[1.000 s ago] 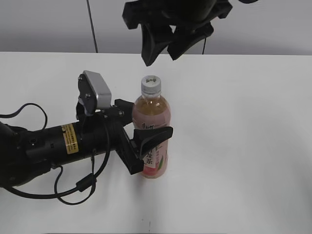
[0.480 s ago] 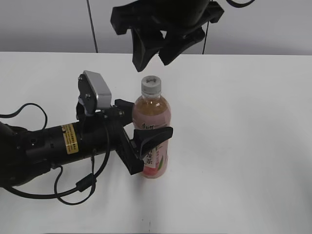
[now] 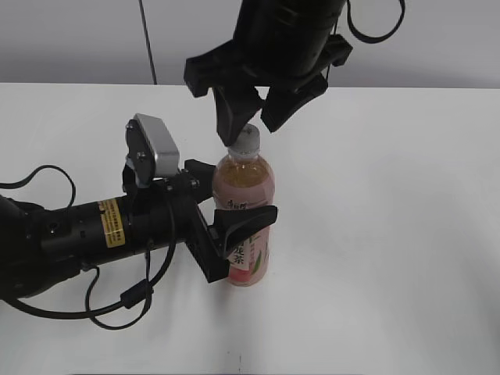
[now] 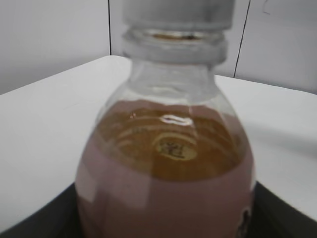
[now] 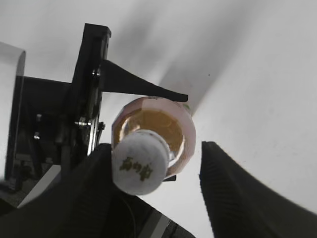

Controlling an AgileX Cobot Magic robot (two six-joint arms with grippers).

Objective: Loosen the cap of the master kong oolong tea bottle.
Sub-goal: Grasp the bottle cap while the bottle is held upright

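Observation:
I expect the white cap [image 3: 245,141] to twist loose and come off in one piece when I turn and lift it, because my left gripper [image 3: 241,224] is holding the bottle's body tight.
The master kong oolong tea bottle [image 3: 244,234] stands upright on the white table, with pale amber tea and a pink-and-white label. My left gripper [image 3: 237,232] is shut on its body from the left; in the left wrist view the bottle [image 4: 166,168] fills the frame, with dark fingers [image 4: 34,225] at the bottom corners. The white cap [image 3: 248,139] is on the neck. My right gripper [image 3: 251,129] hangs open over it, one finger on each side. In the right wrist view the cap [image 5: 141,168] lies close to the left finger [image 5: 89,198], and the right finger [image 5: 233,188] stands apart from it.
The white table [image 3: 391,234] stretches to the right and front of the bottle. The left arm with its camera housing [image 3: 155,148] and cables [image 3: 117,301] lies across the left side. A grey wall runs behind the table's far edge.
My right gripper has come down from just above the bottle to around the cap. The left gripper and bottle have not moved.

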